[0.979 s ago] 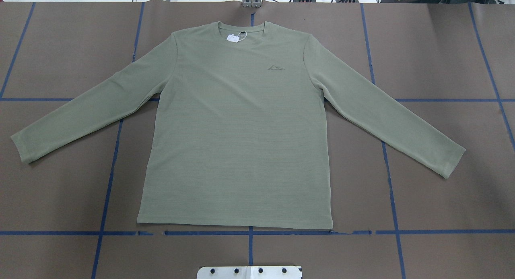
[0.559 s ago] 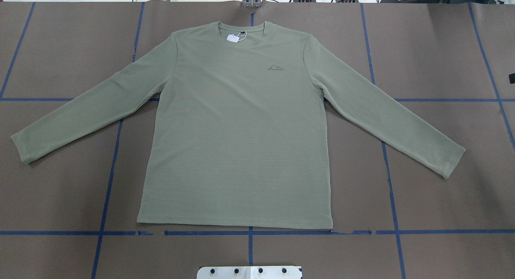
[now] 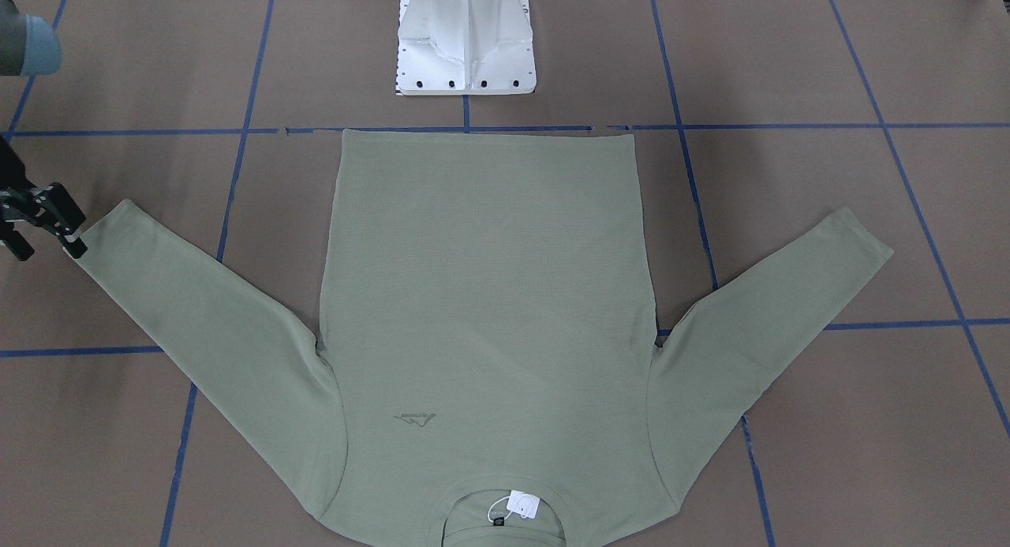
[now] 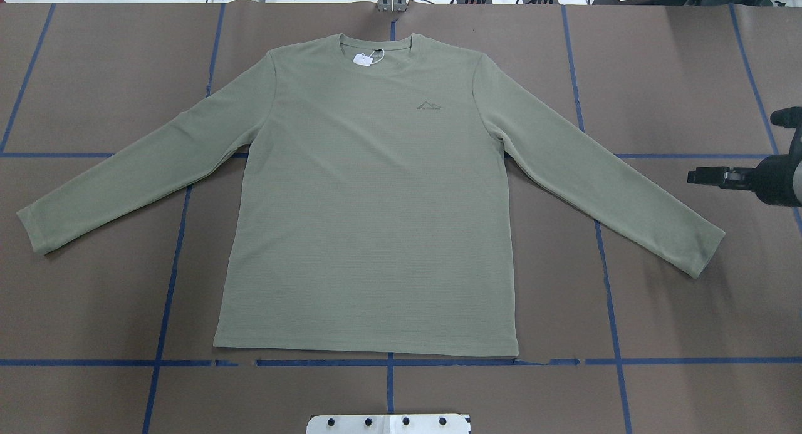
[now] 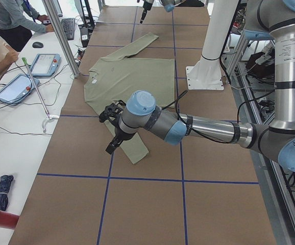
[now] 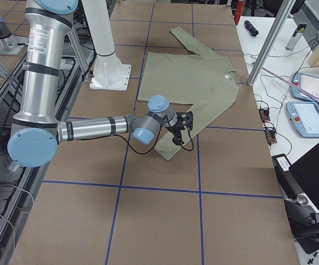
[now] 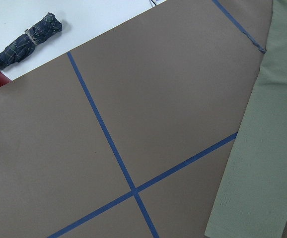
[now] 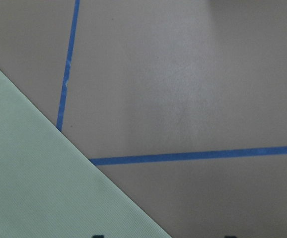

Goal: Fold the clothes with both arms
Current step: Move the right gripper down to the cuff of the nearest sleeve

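The thin sleeve (image 3: 222,334) reaches out from the shoulder seam (image 3: 345,443). The sleeve will fold over at that seam and the body will stay flat when I bring the sleeve's cuff across.
The pale green long-sleeved shirt (image 4: 376,202) lies flat and face up on the brown table, with its neck and white tag (image 4: 363,59) at the far side and both sleeves spread out. My right gripper (image 4: 695,176) hovers open just outside the right sleeve's cuff (image 4: 702,249); the front-facing view shows the same gripper (image 3: 49,243) with its fingers apart beside the cuff (image 3: 110,223). My left gripper (image 5: 112,140) shows only in the exterior left view, high above the table, well clear of the left sleeve's cuff (image 5: 134,153); I cannot tell whether it is open or shut. In the left wrist view that sleeve (image 7: 267,148) lies along the right side.
The white pedestal base (image 3: 465,50) stands at the table's near edge by the hem. Blue tape lines (image 4: 388,362) grid the table. A folded umbrella (image 7: 29,37) lies on the white side table beyond the far edge, towards the left. People, tablets (image 5: 45,64) and a metal post (image 5: 60,35) are along the far side.
My right gripper has come into the overhead view from the right edge, moving towards the right cuff. The shirt has not moved.
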Robot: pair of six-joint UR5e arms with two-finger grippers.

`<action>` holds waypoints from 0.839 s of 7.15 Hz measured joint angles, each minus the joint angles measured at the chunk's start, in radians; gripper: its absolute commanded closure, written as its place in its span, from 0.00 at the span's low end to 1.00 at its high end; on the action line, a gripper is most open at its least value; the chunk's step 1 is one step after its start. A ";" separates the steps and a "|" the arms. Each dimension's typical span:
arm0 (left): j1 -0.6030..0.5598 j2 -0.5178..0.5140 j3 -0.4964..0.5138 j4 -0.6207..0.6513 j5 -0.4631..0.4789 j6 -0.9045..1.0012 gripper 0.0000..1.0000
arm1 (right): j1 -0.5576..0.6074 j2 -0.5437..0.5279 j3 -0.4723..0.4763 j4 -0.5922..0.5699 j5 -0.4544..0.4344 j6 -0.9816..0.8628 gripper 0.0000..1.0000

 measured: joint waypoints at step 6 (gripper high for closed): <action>0.000 0.008 -0.005 -0.001 -0.001 0.001 0.00 | -0.096 -0.087 -0.085 0.077 -0.079 0.036 0.29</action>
